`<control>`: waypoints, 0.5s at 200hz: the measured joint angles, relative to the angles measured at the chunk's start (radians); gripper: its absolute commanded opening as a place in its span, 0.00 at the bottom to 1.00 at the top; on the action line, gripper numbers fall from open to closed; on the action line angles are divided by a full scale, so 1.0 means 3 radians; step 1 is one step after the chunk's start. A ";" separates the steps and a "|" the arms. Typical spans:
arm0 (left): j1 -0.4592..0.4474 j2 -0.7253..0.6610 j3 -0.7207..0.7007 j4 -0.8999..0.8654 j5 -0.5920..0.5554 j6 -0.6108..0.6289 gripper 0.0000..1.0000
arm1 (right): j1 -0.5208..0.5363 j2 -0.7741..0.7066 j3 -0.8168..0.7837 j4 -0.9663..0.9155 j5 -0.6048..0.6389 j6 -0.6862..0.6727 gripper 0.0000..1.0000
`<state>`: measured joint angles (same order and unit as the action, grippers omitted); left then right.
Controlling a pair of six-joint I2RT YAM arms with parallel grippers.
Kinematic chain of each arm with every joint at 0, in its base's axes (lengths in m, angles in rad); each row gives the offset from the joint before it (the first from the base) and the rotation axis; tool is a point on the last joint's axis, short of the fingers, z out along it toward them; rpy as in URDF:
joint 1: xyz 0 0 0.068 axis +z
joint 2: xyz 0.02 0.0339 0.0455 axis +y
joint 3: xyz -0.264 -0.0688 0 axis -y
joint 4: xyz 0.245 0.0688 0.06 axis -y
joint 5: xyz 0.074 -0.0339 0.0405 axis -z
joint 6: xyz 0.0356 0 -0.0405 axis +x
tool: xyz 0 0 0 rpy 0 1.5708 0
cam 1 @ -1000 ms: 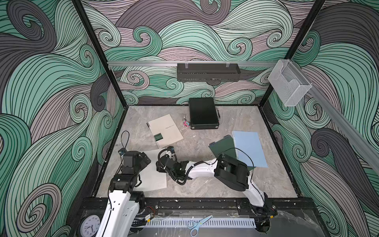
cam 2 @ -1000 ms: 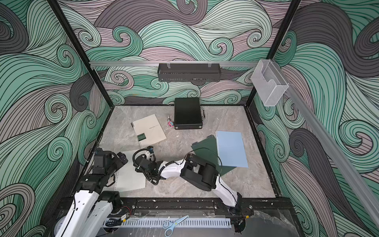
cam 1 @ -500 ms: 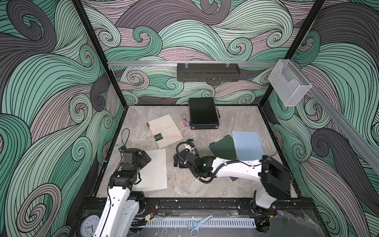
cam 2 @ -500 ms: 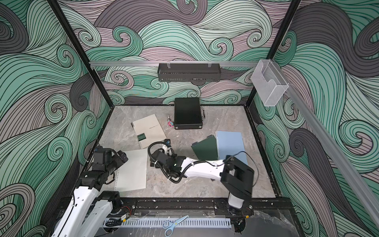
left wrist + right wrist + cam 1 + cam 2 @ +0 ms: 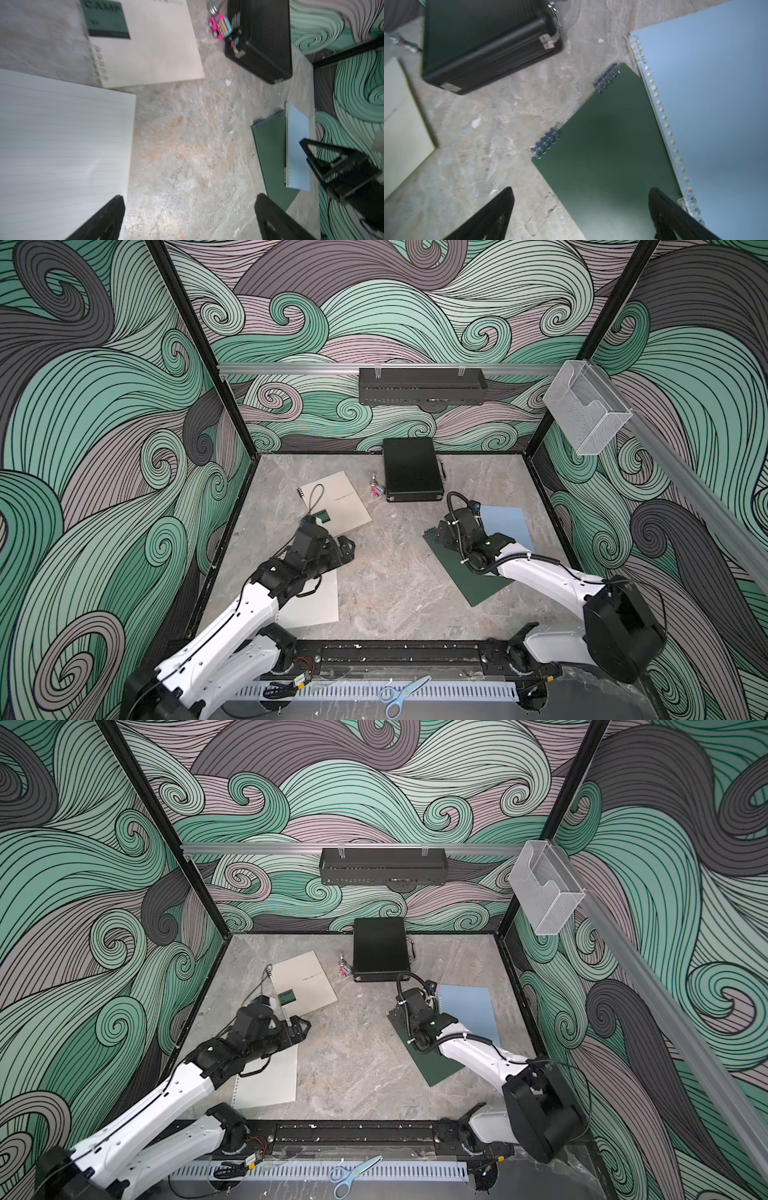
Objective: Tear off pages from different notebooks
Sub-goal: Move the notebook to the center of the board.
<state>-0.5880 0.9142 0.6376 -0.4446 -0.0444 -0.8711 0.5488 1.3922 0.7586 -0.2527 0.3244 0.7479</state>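
Observation:
The dark green notebook's edge (image 5: 660, 122) is under the light blue notebook, so next I move the dark green notebook clear into the open middle (image 5: 404, 564) and then tear its page first.
A loose off-white page (image 5: 316, 601) (image 5: 270, 1081) (image 5: 62, 145) lies flat at the front left. Three notebooks lie shut: beige with a green label (image 5: 336, 506) (image 5: 158, 45) at the back left, dark green (image 5: 469, 572) (image 5: 608, 145) at the right, and light blue (image 5: 505, 526) (image 5: 706, 93) overlapping the green one's right edge. My left gripper (image 5: 347, 549) (image 5: 190, 199) hovers open over the page's far corner, holding nothing. My right gripper (image 5: 438, 533) (image 5: 581, 193) hangs open and empty above the dark green notebook's spiral edge.
A black hard case (image 5: 409, 475) stands at the back centre with a small pink toy car (image 5: 376, 490) beside it. A black shelf (image 5: 422, 385) hangs on the back wall and a clear holder (image 5: 586, 410) on the right wall. Scissors (image 5: 401, 693) lie on the front rail.
My right arm has swung from the page at the left across to the dark green notebook, its jaws opening on the way. My left arm has reached forward over the page.

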 measured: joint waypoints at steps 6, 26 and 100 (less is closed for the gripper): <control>-0.0131 0.0122 0.0015 0.0055 -0.0053 -0.0047 0.96 | -0.0065 0.0078 0.0004 0.0009 -0.0065 -0.0039 0.94; -0.0514 0.0698 0.0181 0.0310 -0.0210 -0.0210 0.96 | -0.0228 0.0415 -0.0004 0.0028 -0.0192 -0.0123 0.94; -0.0838 0.2103 0.1324 0.0534 -0.0477 -0.0341 0.95 | -0.0106 0.0866 0.0041 0.0685 -0.0369 -0.0117 0.87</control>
<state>-0.8394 1.5452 1.0348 -0.2844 -0.1875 -0.9733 0.5171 1.6520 0.7708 -0.0471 0.2138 0.7128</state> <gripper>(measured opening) 0.954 0.875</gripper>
